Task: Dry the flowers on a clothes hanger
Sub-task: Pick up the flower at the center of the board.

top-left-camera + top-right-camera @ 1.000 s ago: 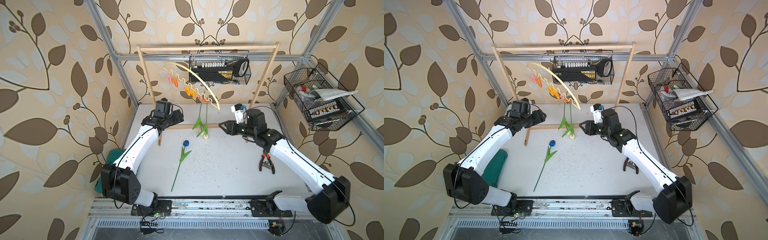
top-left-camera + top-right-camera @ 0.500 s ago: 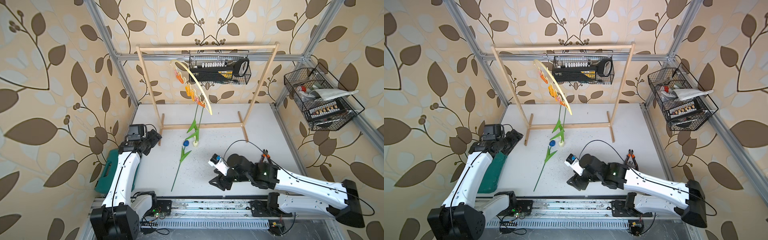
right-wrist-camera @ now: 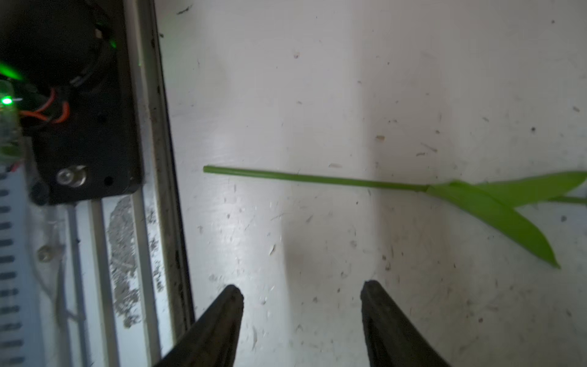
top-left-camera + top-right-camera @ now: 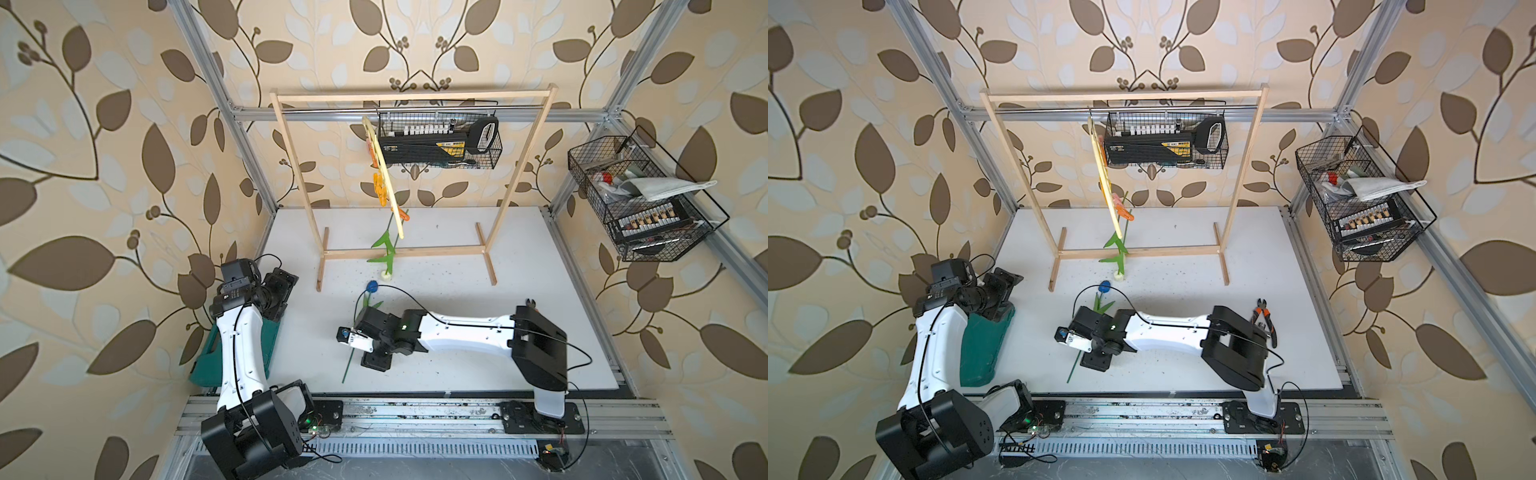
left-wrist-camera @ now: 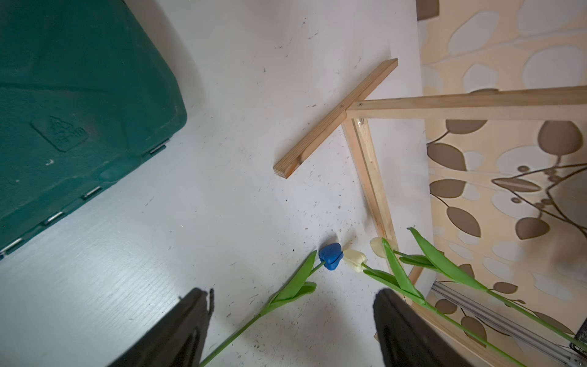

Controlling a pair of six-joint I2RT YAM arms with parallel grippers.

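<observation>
Next, my right gripper moves over the stem [image 3: 406, 186] just below the leaves before it closes, because the blue flower's stem [image 3: 314, 179] lies past its open fingers.
The pale yellow clothes hanger [image 4: 390, 198] [image 4: 1105, 183] hangs nearly edge-on from the rack's top bar. Two cream flowers [image 5: 354, 259] dangle heads down from an orange clothespin [image 4: 402, 214] at its low end, their heads just above the table. The blue flower [image 4: 372, 286] [image 4: 1104, 286] lies flat on the table, its stem [image 3: 317, 179] pointing at the front edge. My right gripper [image 4: 376, 360] [image 3: 301, 292] hovers open and empty beside that stem. My left gripper [image 4: 286, 291] [image 5: 292, 295] stands open and empty at the table's left side, far from the flowers.
The tall wooden rack [image 4: 320, 266] stands across the back of the table [image 4: 457, 365]. A green case [image 4: 208, 357] lies under my left arm. Orange-handled pliers [image 4: 1264, 320] lie behind my right arm. Wire baskets hang at the back [image 4: 440, 141] and on the right wall [image 4: 631, 199].
Both arms have pulled away from the hanger. The left went to the green case. The right came down beside the blue flower's stem. The hanger has swung edge-on.
</observation>
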